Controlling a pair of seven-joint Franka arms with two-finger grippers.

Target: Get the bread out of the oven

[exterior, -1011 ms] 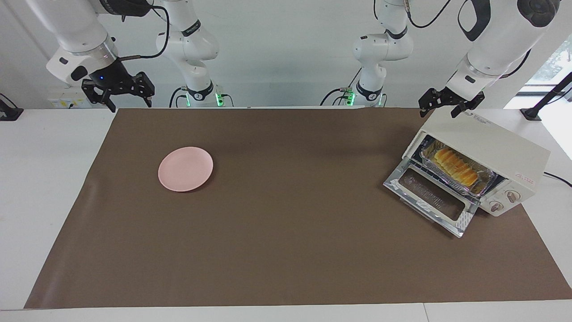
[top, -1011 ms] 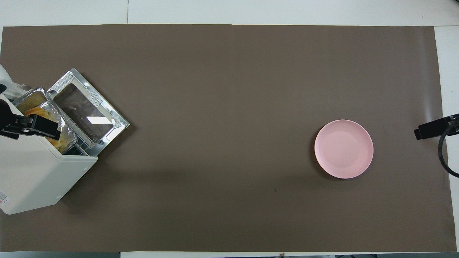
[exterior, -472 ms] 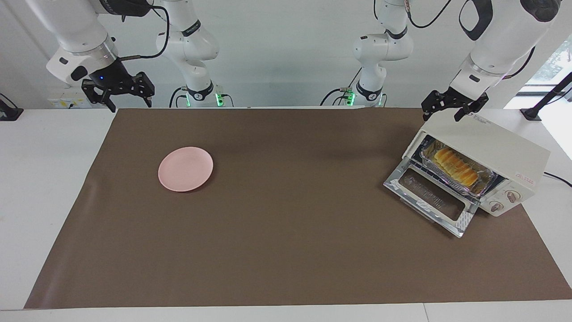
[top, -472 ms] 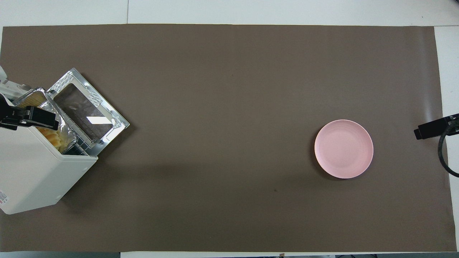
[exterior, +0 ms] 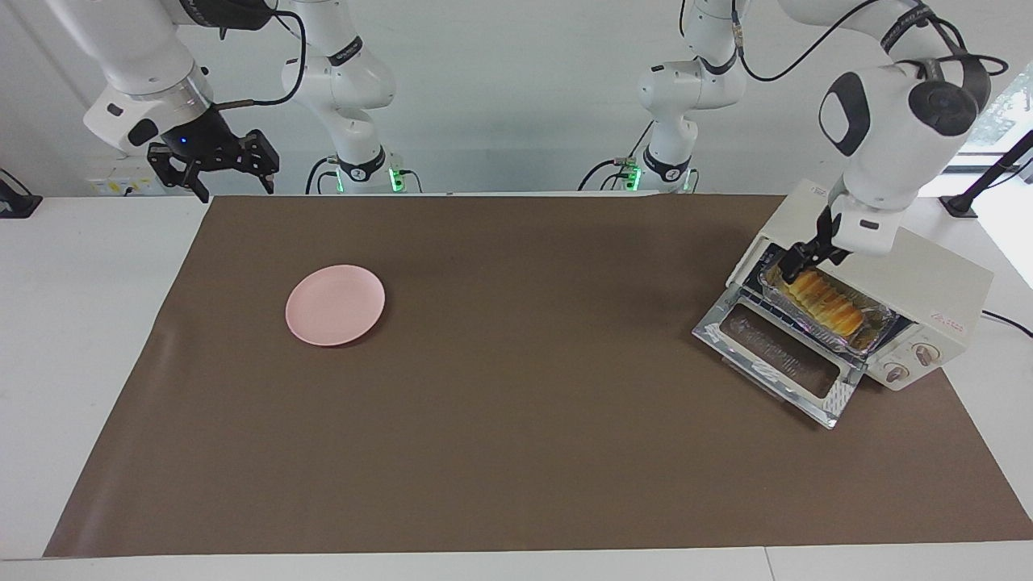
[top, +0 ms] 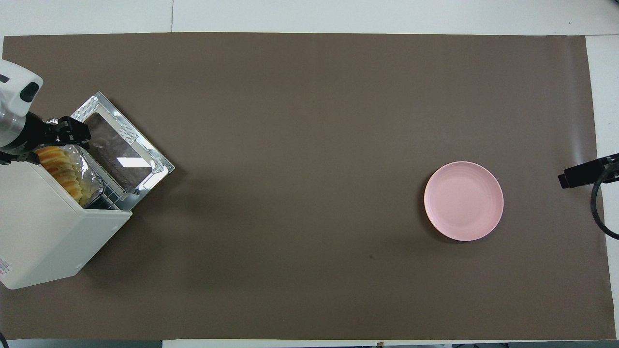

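Note:
The golden ridged bread is inside the tray's crinkled foil sides [top: 85, 166], so the silver foil tray [top: 95, 186] will come out with the bread in it when the robot pulls.
The cream-white oven [exterior: 888, 258] stands at the left arm's end of the table with its glass door [exterior: 775, 355] dropped open. The golden ridged bread [exterior: 827, 300] lies in a silver foil tray [exterior: 880, 327] on the rack. It also shows in the overhead view [top: 65, 171]. My left gripper [exterior: 807, 262] is open and low over the bread at the oven's mouth. I cannot tell whether it touches the bread. In the overhead view the left gripper [top: 46, 145] covers part of the bread. My right gripper [exterior: 214, 165] is open and waits above the table's edge.
A round pink plate [exterior: 335, 305] lies on the brown mat toward the right arm's end; it also shows in the overhead view [top: 463, 200]. The open oven door [top: 121, 150] juts out over the mat. The oven's two knobs [exterior: 912, 363] face away from the robots.
My left gripper has come down from above the oven's top to the oven's mouth, low over the bread. The right arm, the plate and the oven have not moved.

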